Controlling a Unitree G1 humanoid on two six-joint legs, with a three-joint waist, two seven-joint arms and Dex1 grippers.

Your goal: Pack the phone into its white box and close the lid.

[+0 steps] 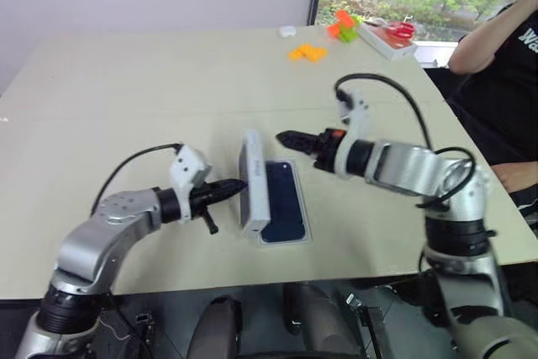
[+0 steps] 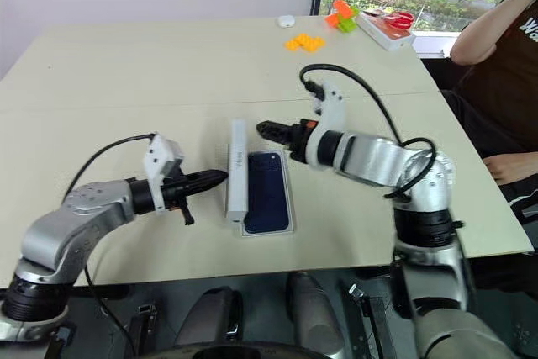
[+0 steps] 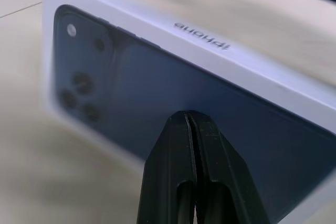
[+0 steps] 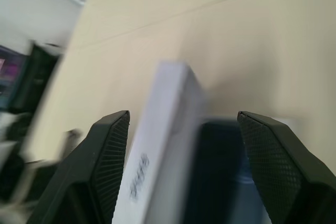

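I can see the lid on its long edge [image 2: 238, 171] next to the box, so my left gripper should tip it over the phone [image 2: 268, 194] and then move back so that both grippers can straighten the lid.
The dark blue phone [image 1: 283, 202] lies flat in the white box [image 1: 286, 242] near the table's front edge. The lid [image 1: 251, 184] stands upright on its long edge along the box's left side. Its outer face [image 3: 157, 93], which carries a printed phone picture, is turned to my left gripper. That left gripper [image 1: 236, 187] is shut and empty, its tip at this outer face and seeming to touch it. My right gripper [image 1: 287, 138] hovers open just above the far end of the lid and box. Its fingers [image 4: 100, 166] spread wide with nothing between them.
At the table's far right lie orange blocks [image 1: 307, 52], orange and green toys [image 1: 343, 24], a red and white box [image 1: 387, 38] and a small white object [image 1: 287, 31]. A person in black [image 1: 504, 73] sits at the right side.
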